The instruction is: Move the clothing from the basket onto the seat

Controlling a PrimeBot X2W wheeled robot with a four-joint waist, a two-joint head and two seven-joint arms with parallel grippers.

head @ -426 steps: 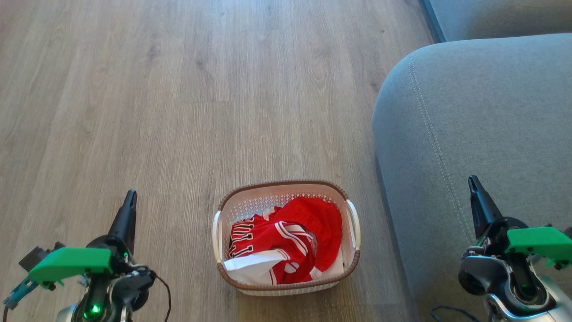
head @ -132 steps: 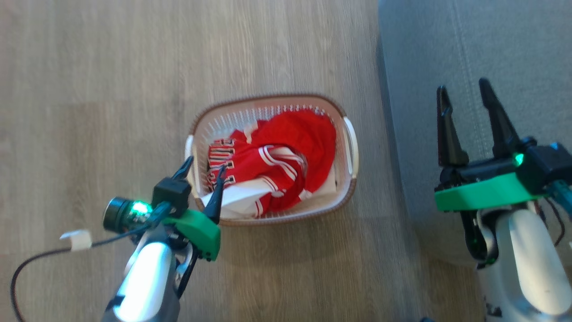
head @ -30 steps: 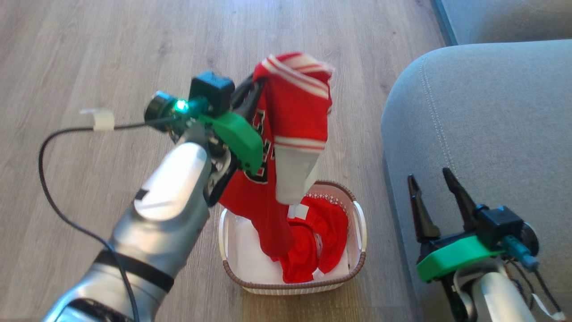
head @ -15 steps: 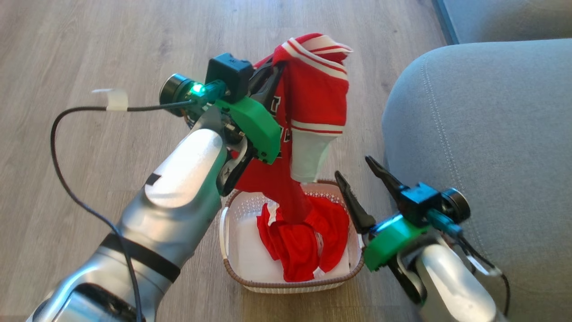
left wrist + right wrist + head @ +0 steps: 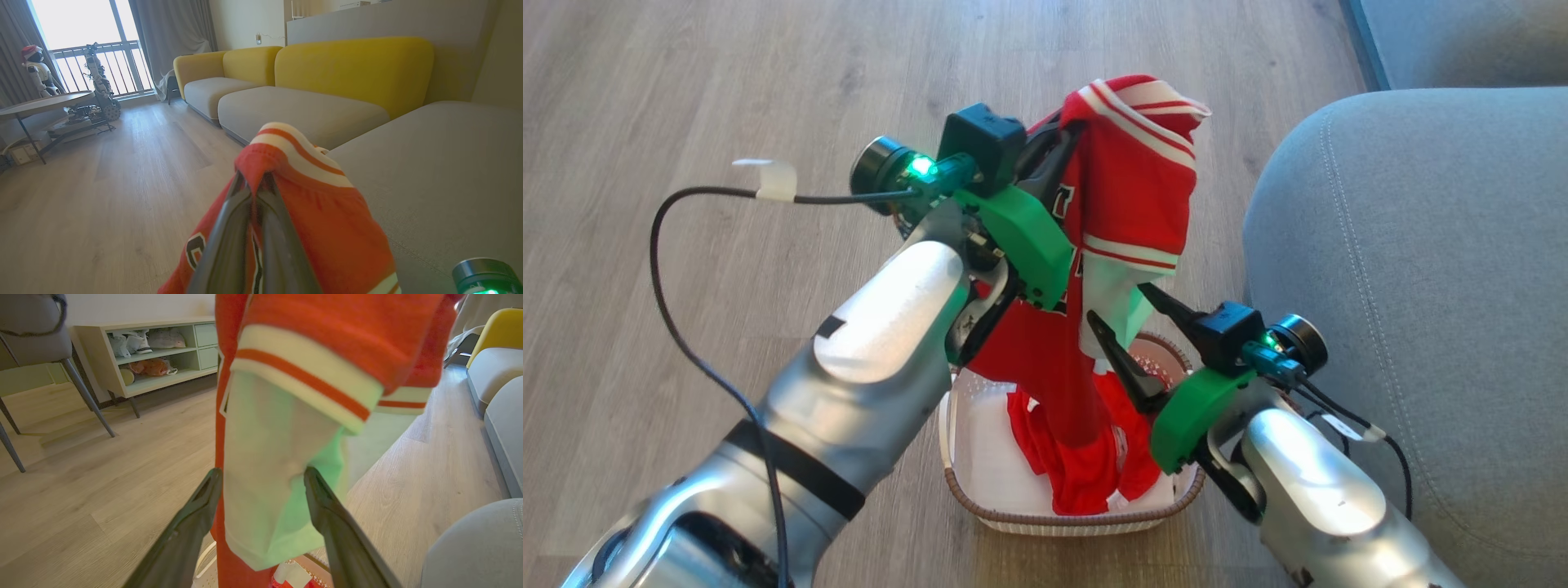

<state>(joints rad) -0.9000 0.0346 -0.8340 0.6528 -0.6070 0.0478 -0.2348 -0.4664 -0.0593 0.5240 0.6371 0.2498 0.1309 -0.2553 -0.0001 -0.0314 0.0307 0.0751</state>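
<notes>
The red jersey (image 5: 1138,196) will come away by itself when I carry it to the seat, because the red clothing (image 5: 1079,478) lies loose under the hanging tail.
My left gripper (image 5: 1068,135) is shut on the striped top edge of a red jersey (image 5: 1131,196), held high over the basket (image 5: 980,500). The jersey's tail trails down into the basket, onto more red clothing (image 5: 1094,482). In the left wrist view, the left gripper (image 5: 255,181) pinches a fold of the jersey (image 5: 327,212). My right gripper (image 5: 1123,309) is open, its fingers on either side of the jersey's hanging white panel (image 5: 265,457). In the right wrist view the right gripper (image 5: 261,473) has not closed on it. The grey seat (image 5: 1421,286) lies to the right.
A black cable (image 5: 686,245) loops from my left wrist over the wooden floor. A yellow-backed sofa (image 5: 351,65) and a round table (image 5: 45,102) stand further off. A low shelf (image 5: 163,351) and chair legs (image 5: 86,392) are behind the jersey.
My right gripper has swung left from beside the seat to the hanging jersey and now straddles its white panel. My left gripper has lifted the jersey up from the basket.
</notes>
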